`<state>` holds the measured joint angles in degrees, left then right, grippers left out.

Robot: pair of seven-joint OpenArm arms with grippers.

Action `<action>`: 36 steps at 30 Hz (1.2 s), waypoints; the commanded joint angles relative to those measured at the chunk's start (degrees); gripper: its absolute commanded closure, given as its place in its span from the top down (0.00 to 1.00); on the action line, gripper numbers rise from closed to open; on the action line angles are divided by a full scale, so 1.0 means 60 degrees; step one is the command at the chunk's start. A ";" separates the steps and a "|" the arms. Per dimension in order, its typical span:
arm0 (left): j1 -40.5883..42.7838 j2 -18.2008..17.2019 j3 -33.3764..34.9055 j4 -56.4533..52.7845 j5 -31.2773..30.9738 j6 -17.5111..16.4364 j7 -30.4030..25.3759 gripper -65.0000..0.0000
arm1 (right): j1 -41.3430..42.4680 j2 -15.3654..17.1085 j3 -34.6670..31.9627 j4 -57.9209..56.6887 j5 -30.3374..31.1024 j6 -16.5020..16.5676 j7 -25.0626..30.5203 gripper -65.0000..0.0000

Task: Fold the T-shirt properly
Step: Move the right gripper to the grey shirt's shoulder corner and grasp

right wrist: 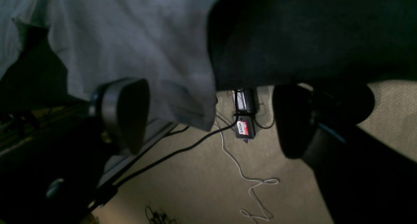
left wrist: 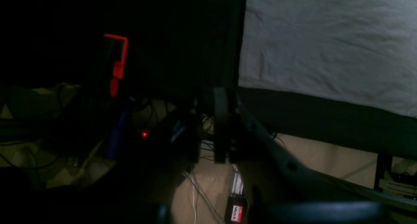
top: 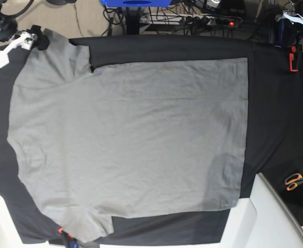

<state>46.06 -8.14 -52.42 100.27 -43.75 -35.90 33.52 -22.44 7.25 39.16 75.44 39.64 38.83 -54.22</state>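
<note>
Next, my right gripper moves outward over the cloth and pinches the sleeve's outer edge (right wrist: 206, 53) farther in, because only the upper sleeve's cuff corner (right wrist: 207, 124) reaches between its open fingers.
The grey T-shirt (top: 130, 134) lies spread flat on the black table cloth (top: 275, 113). Its sleeves are at the top left and bottom left, its straight hem on the right. My right gripper (top: 30, 37) is off the table's far left corner beside the upper sleeve. In the right wrist view it (right wrist: 208, 119) is open and empty over the floor, with the sleeve's edge (right wrist: 182, 100) hanging between its fingers. My left gripper (top: 290, 23) is off the far right corner. In the dark left wrist view its jaws (left wrist: 228, 126) look pressed together and empty, away from the shirt (left wrist: 325, 44).
A red clamp (top: 294, 58) sits on the cloth's far right edge and also shows in the left wrist view (left wrist: 118, 57). Orange-handled scissors (top: 296, 181) lie at the right. White table parts (top: 275, 217) are at the front right. Cables and a power brick (right wrist: 244, 127) lie on the floor.
</note>
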 commanded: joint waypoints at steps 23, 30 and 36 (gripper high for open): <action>0.0096 -0.0086 -0.0061 0.0116 -0.0145 -0.0031 -0.0187 0.11 | 0.0890 -0.0160 0.1701 0.2306 0.0463 0.0195 -0.0979 0.88; 0.0081 -0.0086 -0.0061 -0.0074 -0.0145 -0.0031 -0.0187 0.11 | 0.0831 -0.0175 0.1672 0.1559 0.0478 0.0195 -0.0993 0.88; 0.0081 -0.0101 -0.0061 -0.0323 -0.0145 -0.0031 -0.0187 0.11 | 0.0846 -0.0292 0.1613 0.0416 0.0478 0.0195 -0.0979 0.88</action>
<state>45.80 -8.03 -52.29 97.80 -43.79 -35.92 33.50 -17.28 4.89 48.75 77.25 41.58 39.68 -60.62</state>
